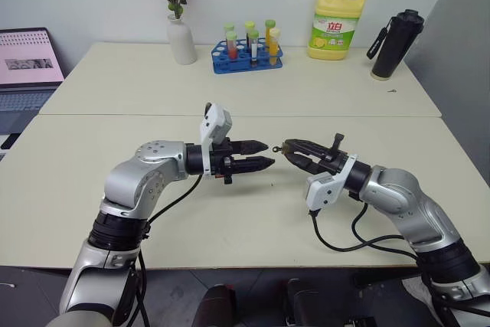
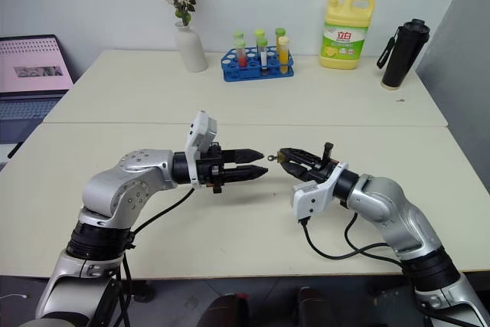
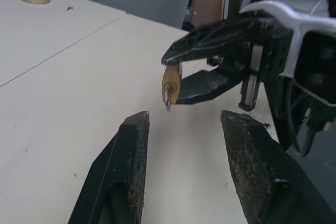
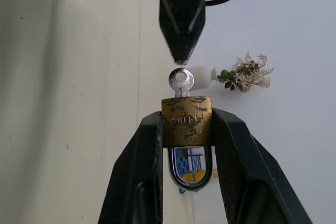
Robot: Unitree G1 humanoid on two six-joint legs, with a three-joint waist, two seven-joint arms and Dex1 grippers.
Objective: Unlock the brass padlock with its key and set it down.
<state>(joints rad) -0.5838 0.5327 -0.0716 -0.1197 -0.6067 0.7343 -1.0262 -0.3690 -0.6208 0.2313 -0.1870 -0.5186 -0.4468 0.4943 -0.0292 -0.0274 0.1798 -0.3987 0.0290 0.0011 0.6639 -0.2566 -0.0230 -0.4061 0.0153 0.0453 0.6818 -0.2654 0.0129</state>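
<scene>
Next, my left gripper reaches in close to the brass padlock (image 4: 186,121), pinches the key and turns it, since the key's ring head (image 1: 276,148) lies beyond that gripper's fingers.
My right gripper (image 4: 186,124) is shut on the brass padlock (image 4: 186,120), pinching its body from both sides above the table. The silver shackle (image 4: 191,174) points back between the fingers. The key (image 4: 181,81) sticks out of the padlock's end, ring head outward, toward my left gripper. My left gripper (image 1: 266,154) is open with nothing between its fingers (image 3: 126,171). It faces the right gripper (image 1: 289,147) tip to tip, a short gap away from the key (image 3: 167,99). In the left wrist view the padlock (image 3: 170,81) hangs just beyond the left fingertips.
Along the table's far edge stand a white vase of dried flowers (image 1: 181,36), a blue rack of test tubes (image 1: 247,55), a yellow detergent bottle (image 1: 337,24) and a black bottle (image 1: 394,44). A laptop (image 1: 27,67) sits off the table's left side.
</scene>
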